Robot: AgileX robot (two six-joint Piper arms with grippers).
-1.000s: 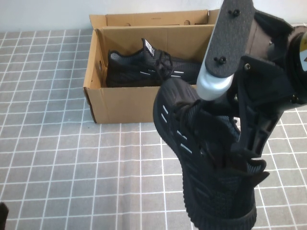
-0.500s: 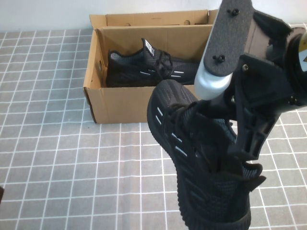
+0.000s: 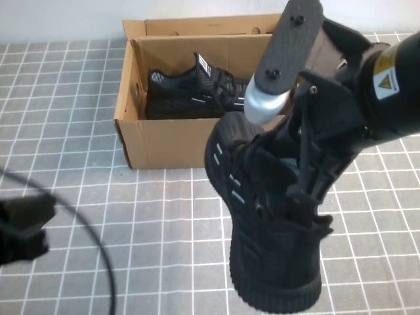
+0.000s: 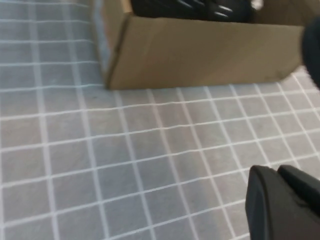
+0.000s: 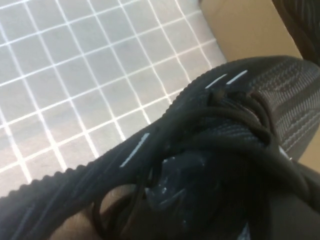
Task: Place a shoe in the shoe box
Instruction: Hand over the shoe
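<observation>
The shoe hangs heel low point(image 3: 277, 285), pointing across the shoe box, so I should turn it lengthwise and let my left gripper grab the shoe's front point(image 3: 225, 161) before lowering it.
A black knit shoe point(image 3: 262, 216) with white side dashes hangs in the air in front of the shoe box point(image 3: 177, 141), toe toward the box and heel low. My right gripper point(image 3: 302, 193) is shut on it at the collar, its fingertips buried in the opening. The right wrist view shows the laces and dashes of the shoe point(image 5: 210, 125) close up, with the cardboard box point(image 5: 250, 30) beyond. The brown box stands open, and a matching black sneaker point(image 3: 197, 95) lies inside. My left gripper point(image 3: 23, 226) hovers well above the table at the near left, shut and empty; its fingers point(image 4: 270, 200) are pressed together, with the box point(image 4: 200, 55) ahead.
A grey cloth with a white grid point(image 3: 98, 190) covers the table. A black cable point(image 3: 102, 246) curves from the left arm across the near left. The box's lid flap point(image 3: 210, 26) stands up at the back against the pale wall.
The right arm has swung the held shoe a little to the left and turned it. The left gripper and its cable have come into view at the near left.
</observation>
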